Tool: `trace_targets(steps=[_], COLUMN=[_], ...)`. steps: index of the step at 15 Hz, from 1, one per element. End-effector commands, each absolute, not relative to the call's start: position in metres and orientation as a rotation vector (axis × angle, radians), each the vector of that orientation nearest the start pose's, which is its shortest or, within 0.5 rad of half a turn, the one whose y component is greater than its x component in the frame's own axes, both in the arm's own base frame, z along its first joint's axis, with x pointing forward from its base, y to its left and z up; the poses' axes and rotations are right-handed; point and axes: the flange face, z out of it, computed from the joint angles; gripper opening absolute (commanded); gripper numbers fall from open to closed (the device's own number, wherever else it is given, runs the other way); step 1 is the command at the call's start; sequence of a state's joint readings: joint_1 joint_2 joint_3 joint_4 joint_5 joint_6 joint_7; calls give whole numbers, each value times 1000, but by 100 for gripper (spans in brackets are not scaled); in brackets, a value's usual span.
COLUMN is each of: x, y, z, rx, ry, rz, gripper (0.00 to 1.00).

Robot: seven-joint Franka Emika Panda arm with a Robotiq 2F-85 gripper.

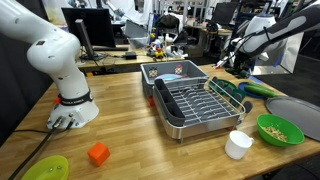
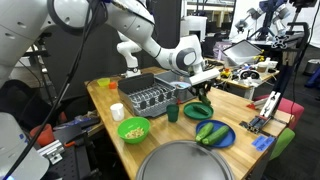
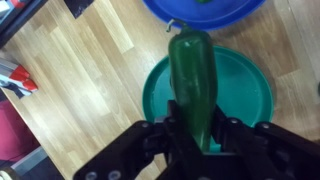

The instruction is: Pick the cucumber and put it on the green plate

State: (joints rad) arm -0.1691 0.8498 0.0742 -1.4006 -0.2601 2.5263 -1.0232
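Next, my gripper turns and moves the cucumber inside the green plate [image 3: 242, 95] while lowering it, as the cucumber's tip [image 3: 187, 38] pokes past that plate's rim toward the blue plate.
In the wrist view my gripper [image 3: 195, 128] is shut on the cucumber [image 3: 192, 80], a dark green, glossy one that sticks out forward from between the fingers. It hangs over the round green plate [image 3: 250, 95], roughly across its middle; I cannot tell if it touches. In an exterior view the gripper [image 2: 202, 80] hovers just above the green plate [image 2: 198, 112], beside the dish rack [image 2: 150, 97]. In an exterior view the gripper [image 1: 228, 66] is at the far right, behind the rack [image 1: 195, 100].
A blue plate [image 2: 222, 140] with green items lies next to the green plate; its edge shows in the wrist view [image 3: 230, 10]. A green bowl [image 2: 133, 128], white cup [image 2: 118, 111] and small green cup [image 2: 172, 113] stand by the rack. A large grey disc [image 2: 185, 162] lies at the table's edge.
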Motion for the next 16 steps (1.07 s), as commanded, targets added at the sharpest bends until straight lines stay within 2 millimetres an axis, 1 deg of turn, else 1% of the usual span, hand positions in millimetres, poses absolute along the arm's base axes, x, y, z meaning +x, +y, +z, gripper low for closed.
trace_targets(steps=[1,3,5,8,10,13,16], x=[751,749,748,748,750,755,758], y=[-57,-39,-30,-31,-33,-32,-25], z=[216,206,197,187,185,180,169], rx=[-2738,-2632,-2538,-2402,-2303,-2173,-2062], ry=[-1987,-2103,-2221,-2399,-2520,-2659,-2733], rz=[-131,-39,57,194,265,301,319], gripper=[8,8,8,8,8,8,8])
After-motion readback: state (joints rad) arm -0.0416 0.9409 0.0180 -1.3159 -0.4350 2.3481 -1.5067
